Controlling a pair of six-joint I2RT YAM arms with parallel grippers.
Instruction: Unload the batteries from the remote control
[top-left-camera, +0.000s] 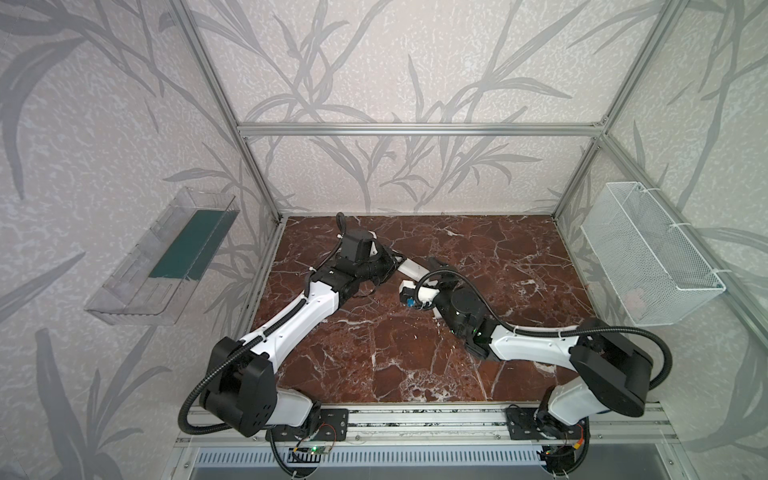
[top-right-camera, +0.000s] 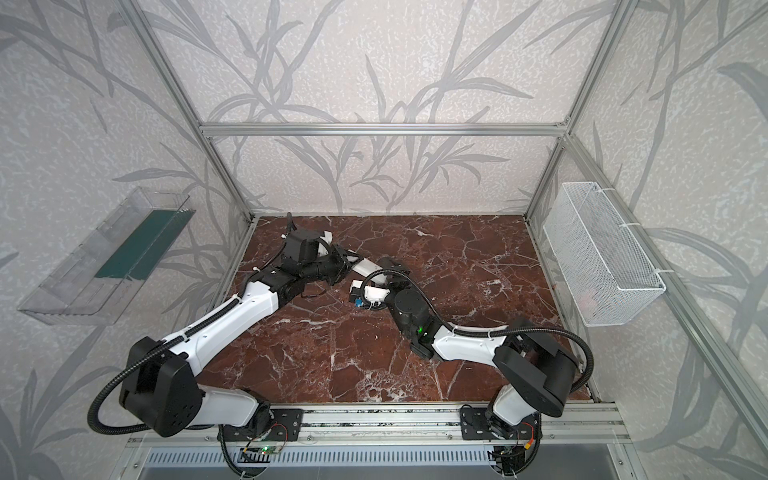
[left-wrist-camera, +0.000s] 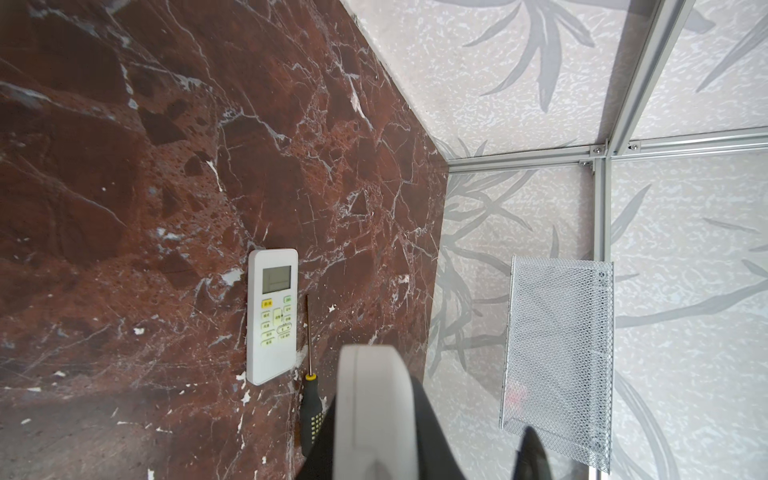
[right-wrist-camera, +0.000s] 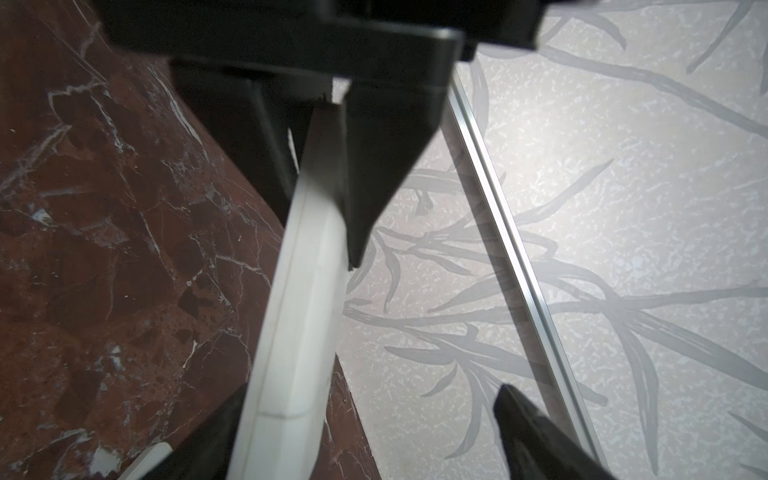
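Note:
My right gripper needs to move back, because it is coming crooked at the remote control's loose end (top-left-camera: 427, 276). It should face that end (top-right-camera: 380, 276) straight while my left gripper lifts it.
My left gripper (top-left-camera: 395, 266) (top-right-camera: 349, 262) is shut on one end of a white remote control (top-left-camera: 411, 269) (top-right-camera: 368, 266) and holds it above the marble table, left of centre. In the left wrist view the remote (left-wrist-camera: 370, 395) stands edge-on between the jaws of the left gripper (left-wrist-camera: 374, 419). My right gripper (top-left-camera: 432, 266) (right-wrist-camera: 370, 395) is open around the remote's (right-wrist-camera: 303, 311) other end. One finger (right-wrist-camera: 216, 436) lies beside it and the other finger (right-wrist-camera: 532, 432) stands well apart. The batteries are hidden.
A second white remote (left-wrist-camera: 272, 316) lies face up on the table, with a black-and-yellow screwdriver (left-wrist-camera: 309, 399) beside it. A white mesh basket (top-left-camera: 648, 257) (left-wrist-camera: 557, 353) hangs on the right wall. A clear tray (top-left-camera: 166, 257) hangs on the left wall.

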